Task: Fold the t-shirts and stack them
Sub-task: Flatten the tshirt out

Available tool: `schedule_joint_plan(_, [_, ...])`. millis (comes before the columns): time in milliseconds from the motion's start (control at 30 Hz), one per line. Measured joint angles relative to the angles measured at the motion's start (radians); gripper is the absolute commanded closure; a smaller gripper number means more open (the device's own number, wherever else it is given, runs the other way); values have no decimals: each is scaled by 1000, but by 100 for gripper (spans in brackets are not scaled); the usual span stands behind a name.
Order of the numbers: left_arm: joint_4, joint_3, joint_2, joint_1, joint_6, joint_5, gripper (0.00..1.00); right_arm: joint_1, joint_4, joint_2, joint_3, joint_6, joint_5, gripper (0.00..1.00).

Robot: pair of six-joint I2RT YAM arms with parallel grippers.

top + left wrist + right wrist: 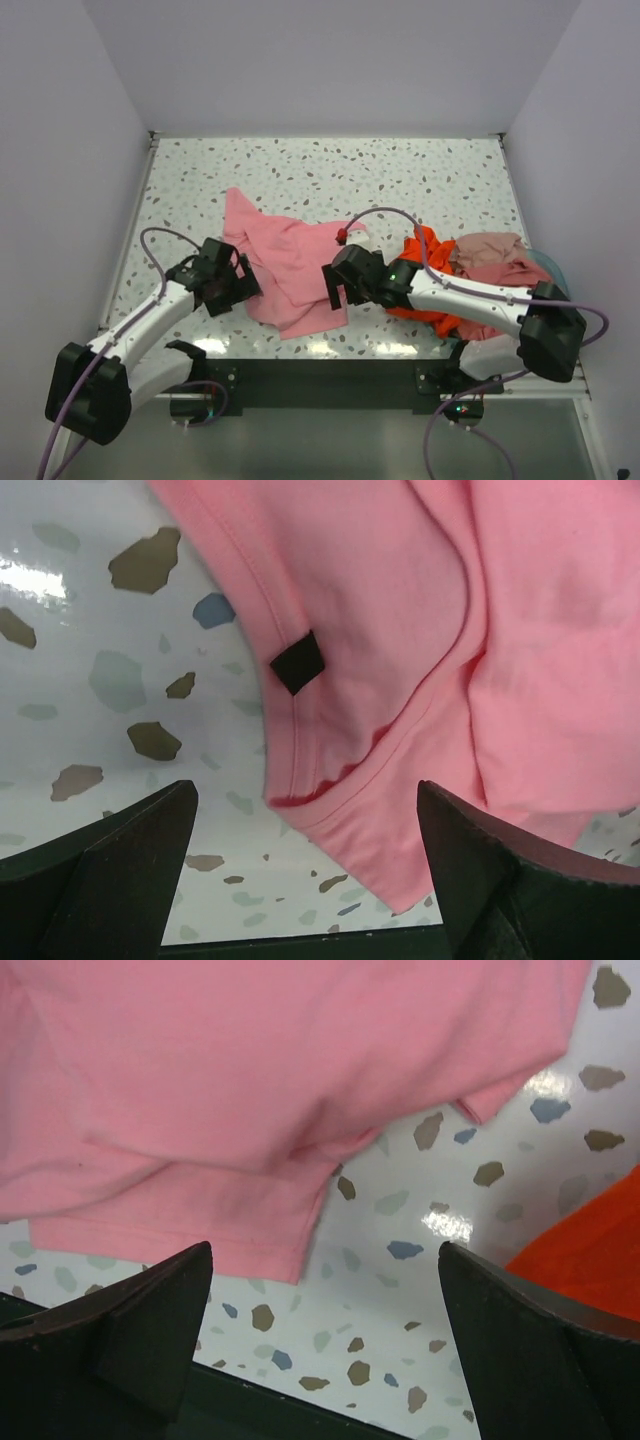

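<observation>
The orange-red t-shirt (404,313) spills into the folding space next to the pink t-shirt, so the robot's right gripper should first move that orange-red cloth into the basket (551,269).
A light pink t-shirt (285,260) lies crumpled in the middle of the speckled table (300,170). My left gripper (232,285) hovers open at its left edge. In the left wrist view the pink t-shirt's hem (400,630), which carries a small black tag (298,662), lies between the open fingers (120,860) without being pinched. My right gripper (337,288) stands open at the shirt's near right corner (250,1080), with bare table between its fingertips. An orange-red t-shirt (425,248) and a salmon-pink t-shirt (490,250) lie heaped at the right, partly under the right arm.
A pale teal basket (556,264) peeks out behind the heap at the right wall. White walls close in the table on three sides. The table's dark front edge (330,370) runs just below both grippers. The orange-red cloth (590,1250) lies right of the right gripper.
</observation>
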Motion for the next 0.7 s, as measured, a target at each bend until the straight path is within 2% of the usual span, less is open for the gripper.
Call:
schedule_joint_plan(100, [5, -67, -55, -8, -42, 19, 14, 0, 46, 28, 33, -86, -6, 1])
schedule_joint_plan(233, [26, -112, -64, -18, -74, 47, 25, 0, 108, 145, 168, -182, -28, 1])
schedule_joint_plan(333, [94, -119, -27, -32, -97, 72, 47, 0, 161, 274, 299, -236, -61, 3])
schedule_joint_plan(367, [115, -118, -6, -37, -106, 81, 73, 0, 172, 318, 342, -251, -72, 3])
schedule_joint_plan(400, [137, -117, 13, -40, -116, 85, 91, 0, 179, 362, 384, -264, -85, 4])
schedule_joint_plan(433, [156, -119, 38, -43, -121, 80, 100, 0, 183, 393, 414, -274, -89, 5])
schedule_joint_plan(567, [156, -85, 90, -47, -117, 45, 100, 0, 167, 478, 484, -306, -91, 3])
schedule_joint_plan(700, [62, 28, 119, -35, -116, -135, 100, 0, 139, 449, 439, -306, -49, 1])
